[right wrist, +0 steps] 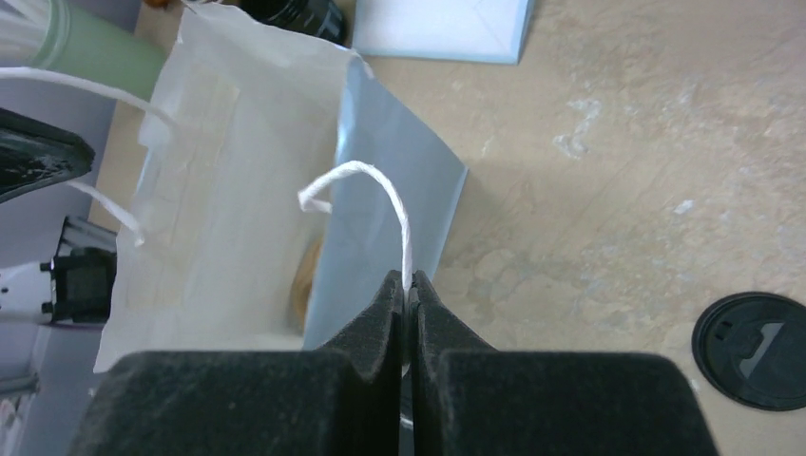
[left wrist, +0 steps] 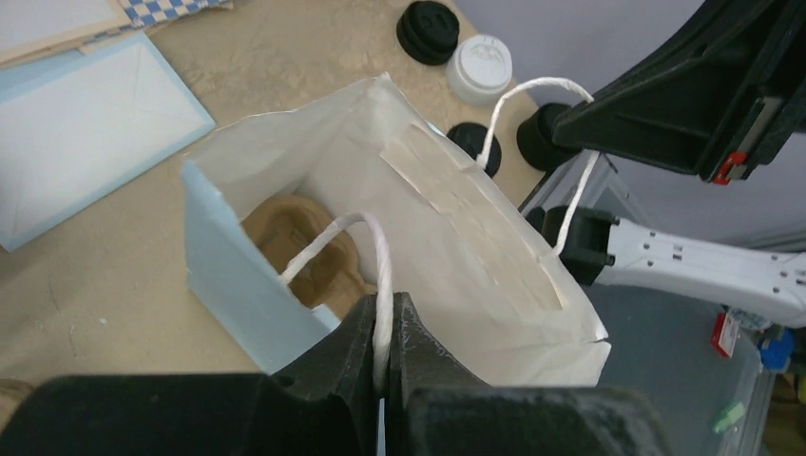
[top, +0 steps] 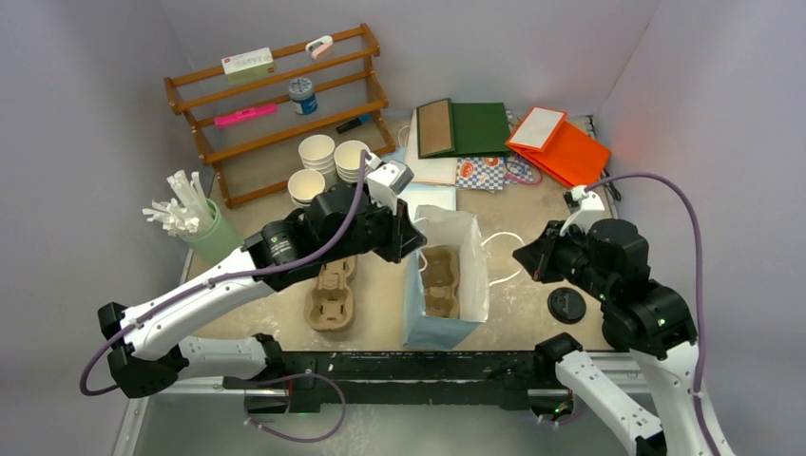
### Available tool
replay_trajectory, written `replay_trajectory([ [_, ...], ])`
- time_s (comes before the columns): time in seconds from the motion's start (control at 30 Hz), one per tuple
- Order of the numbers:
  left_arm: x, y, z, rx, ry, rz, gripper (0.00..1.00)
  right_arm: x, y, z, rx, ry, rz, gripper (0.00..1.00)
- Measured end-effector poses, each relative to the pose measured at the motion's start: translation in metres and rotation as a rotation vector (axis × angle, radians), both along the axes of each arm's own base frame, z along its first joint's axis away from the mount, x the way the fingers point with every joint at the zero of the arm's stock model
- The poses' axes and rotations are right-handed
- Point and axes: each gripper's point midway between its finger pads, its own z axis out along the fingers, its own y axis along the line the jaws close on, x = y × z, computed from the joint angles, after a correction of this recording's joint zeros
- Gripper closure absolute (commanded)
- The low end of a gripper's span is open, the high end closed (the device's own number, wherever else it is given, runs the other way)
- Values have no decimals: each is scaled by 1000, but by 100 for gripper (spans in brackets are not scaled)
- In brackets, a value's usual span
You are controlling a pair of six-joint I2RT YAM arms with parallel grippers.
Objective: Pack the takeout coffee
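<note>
My right gripper and left gripper should leave the string handles and pull the bag's far rim [top: 450, 211] outward, because the paper bag is at the table's front edge [top: 435, 348].
A light blue and white paper bag [top: 447, 313] stands open at the table's front edge with a brown cardboard cup carrier [top: 440, 280] inside. My left gripper [top: 415, 244] is at the bag's left rim, shut on its white string handle [left wrist: 375, 237]; the string runs down between the closed jaws of the left gripper [left wrist: 383, 309]. My right gripper [top: 521, 256] is just right of the bag. In its wrist view the right gripper [right wrist: 407, 282] is shut on the other string handle [right wrist: 380, 185]. A short stack of white lids stands beyond the bag in the left wrist view; my right arm hides it from above.
A second carrier [top: 333, 294] lies left of the bag. Lidless white cups [top: 328, 157], a green straw holder [top: 207, 233] and a wooden rack [top: 276, 104] stand at the back left. Flat bags [top: 475, 128] lie behind. A black lid [top: 566, 304] lies right of the bag.
</note>
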Motion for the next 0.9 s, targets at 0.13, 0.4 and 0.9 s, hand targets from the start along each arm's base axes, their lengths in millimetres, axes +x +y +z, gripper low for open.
replay_trajectory([
  [0.13, -9, -3, -15, 56, -1, -82, 100, -8, 7, -9, 9, 47, 48, 100],
  [0.4, -32, 3, -9, 126, 51, -198, 100, -27, 16, 8, 18, 164, 128, 69],
  [0.9, -9, 49, 0, 217, 109, 111, 16, 36, 43, 41, -60, 216, 190, 4],
])
